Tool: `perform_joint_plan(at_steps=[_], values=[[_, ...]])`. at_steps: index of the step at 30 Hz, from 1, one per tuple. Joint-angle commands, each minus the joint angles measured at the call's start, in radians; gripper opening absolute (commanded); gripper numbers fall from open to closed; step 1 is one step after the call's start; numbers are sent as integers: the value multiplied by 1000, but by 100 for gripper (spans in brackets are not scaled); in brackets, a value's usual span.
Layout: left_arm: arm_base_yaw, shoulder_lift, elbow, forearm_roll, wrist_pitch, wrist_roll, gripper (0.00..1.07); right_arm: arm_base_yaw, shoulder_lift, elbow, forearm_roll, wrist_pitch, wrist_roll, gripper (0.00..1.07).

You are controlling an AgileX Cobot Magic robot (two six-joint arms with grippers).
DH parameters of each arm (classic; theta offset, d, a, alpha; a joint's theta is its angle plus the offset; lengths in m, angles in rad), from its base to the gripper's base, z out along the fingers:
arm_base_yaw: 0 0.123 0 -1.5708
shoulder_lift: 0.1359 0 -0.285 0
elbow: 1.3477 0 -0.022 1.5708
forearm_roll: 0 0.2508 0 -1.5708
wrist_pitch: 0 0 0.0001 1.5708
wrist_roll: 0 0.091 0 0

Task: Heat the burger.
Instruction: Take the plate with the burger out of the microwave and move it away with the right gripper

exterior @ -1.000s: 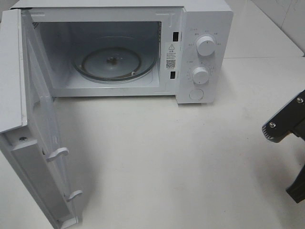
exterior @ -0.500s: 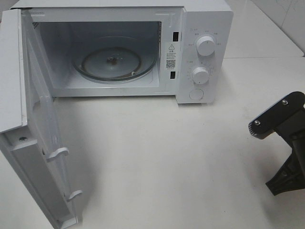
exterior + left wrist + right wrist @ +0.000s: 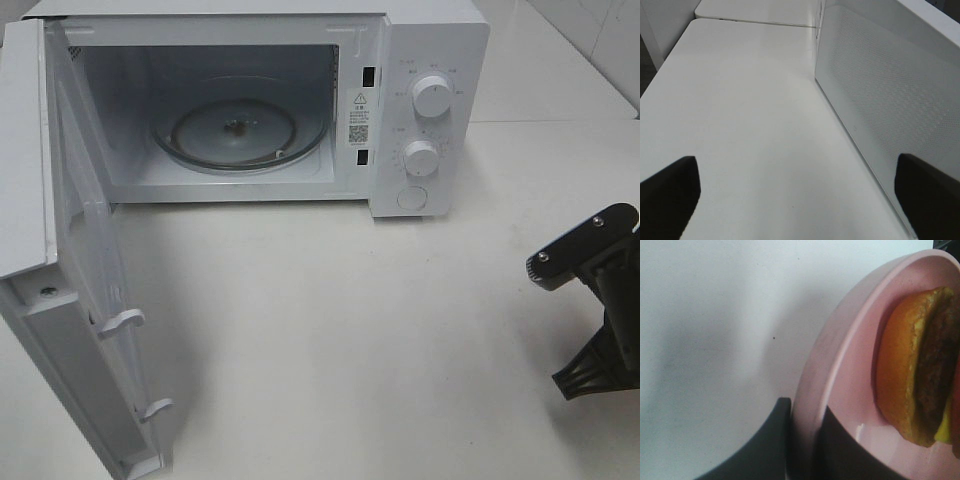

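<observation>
I keep lowering the pink plate with my right gripper until the plate touches the table, because the burger [image 3: 907, 365] is inside the plate's rim over clear white table [image 3: 747, 360].
The burger [image 3: 912, 365] shows only in the right wrist view, lying on a pink plate [image 3: 850, 340]; I see its golden-brown bun, dark patty and a bit of yellow cheese. My right gripper [image 3: 807, 442] is shut on the plate's rim, one finger on each side of it. In the exterior high view only part of the right arm [image 3: 600, 300] shows at the right edge; plate and burger are outside that view. My left gripper [image 3: 800, 200] is open with nothing between its fingers, low over the table beside the microwave door [image 3: 880, 100].
A white microwave [image 3: 430, 60] stands at the back of the white table [image 3: 350, 330], its door [image 3: 80, 250] swung wide open to the left. Inside lies a bare glass turntable [image 3: 235, 130]. Two dials [image 3: 432, 97] sit on its right panel.
The right arm has come further into the exterior high view from the right edge, then dropped slightly lower. The microwave and its door have not moved.
</observation>
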Motion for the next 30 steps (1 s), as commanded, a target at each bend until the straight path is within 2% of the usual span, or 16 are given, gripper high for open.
perform_joint_plan(at_steps=[1, 9, 17, 30], values=[[1, -18, 0, -2, 2, 1, 98, -28, 15, -3, -68, 33, 16, 1], [1, -18, 0, -2, 2, 1, 98, -99, 98, -3, -167, -5, 152, 1], [1, -18, 0, -2, 2, 1, 98, -109, 186, -2, -273, -13, 284, 3], [1, -18, 0, -2, 2, 1, 98, -109, 311, -2, -310, -38, 385, 8]])
